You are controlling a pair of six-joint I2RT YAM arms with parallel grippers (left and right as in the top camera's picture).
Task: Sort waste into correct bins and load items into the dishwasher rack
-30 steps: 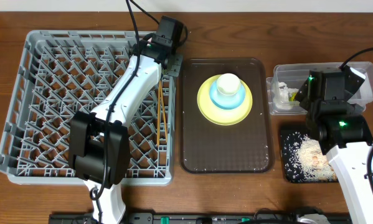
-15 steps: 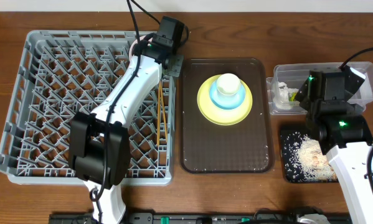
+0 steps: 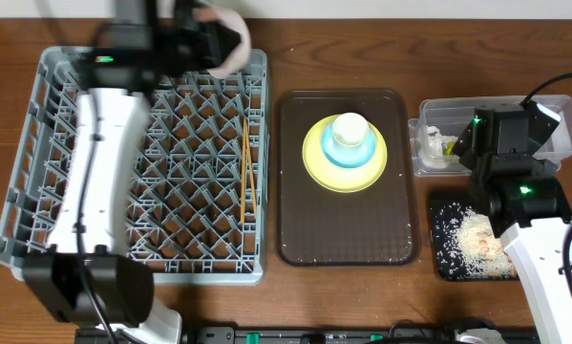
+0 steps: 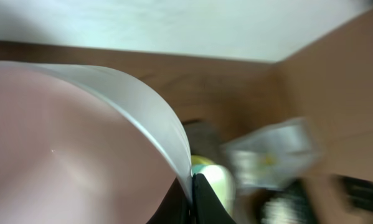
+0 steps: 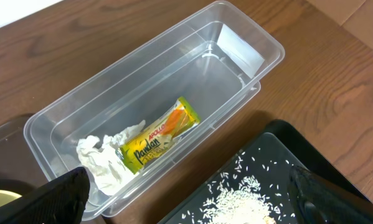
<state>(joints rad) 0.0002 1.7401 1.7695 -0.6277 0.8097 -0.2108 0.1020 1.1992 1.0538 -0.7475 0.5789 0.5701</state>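
Note:
The white bowl (image 3: pixel 234 44) sticks out past the rack's back edge, so the robot's left gripper should turn it, pull it back and put it down by the chopsticks' far end (image 3: pixel 241 113).
My left gripper (image 3: pixel 201 40) is shut on the rim of the white bowl (image 3: pixel 223 43), held tilted over the back edge of the grey dishwasher rack (image 3: pixel 37 191). The left wrist view is blurred: my black fingers (image 4: pixel 195 199) pinch the bowl's rim (image 4: pixel 142 106). The chopsticks (image 3: pixel 247 172) lie in the rack's right side. The white cup stands in a light blue dish on the yellow plate (image 3: pixel 319 162). My right gripper (image 5: pixel 198 202) is open and empty, between the clear tub (image 5: pixel 236 37) and the black tray (image 5: pixel 279 155). The tub holds the wrapper (image 5: pixel 158 140) and napkin (image 5: pixel 102 158).
The plate and cup sit on a dark brown serving tray (image 3: pixel 348 234) between the rack and the bins. In the overhead view the clear tub (image 3: pixel 562 143) is at the far right, with the black tray (image 3: pixel 448 263) in front of it holding whitish food scraps (image 3: pixel 476 244).
My left arm has swung from lying across the rack's right side to its left side. It now holds the white bowl over the back edge. The right arm has not moved.

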